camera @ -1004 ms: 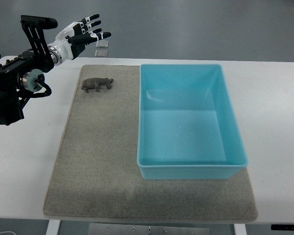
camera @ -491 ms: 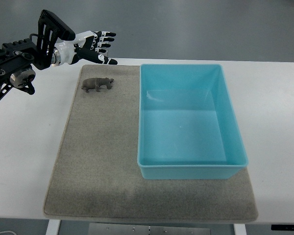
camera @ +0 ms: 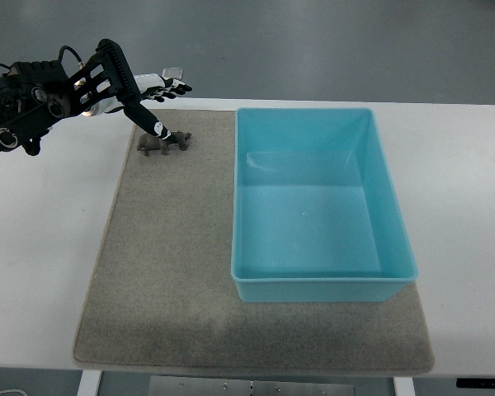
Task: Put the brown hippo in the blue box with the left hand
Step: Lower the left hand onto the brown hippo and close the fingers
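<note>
My gripper will drop the brown hippo (camera: 162,143) into the blue box, which has a wide, empty bottom (camera: 310,213), so the hippo should turn and travel farther across it.
The brown hippo (camera: 170,144) stands on the grey mat (camera: 165,247) near its far left corner, left of the blue box (camera: 313,202). My left hand (camera: 153,103) comes in from the upper left and hovers over the hippo with its fingers spread. One dark fingertip (camera: 160,131) reaches down right over the hippo's back; I cannot tell if it touches. The hand holds nothing. The blue box is open-topped and sits on the right half of the mat. My right hand is out of view.
The mat lies on a white table (camera: 470,181). The table's far edge runs just behind the hand. A small clear object (camera: 173,73) lies beyond that edge, partly hidden by the fingers.
My left arm has swung down and to the right. The hand has dropped from above the table's far edge to directly over the hippo. The hippo and box have not moved.
</note>
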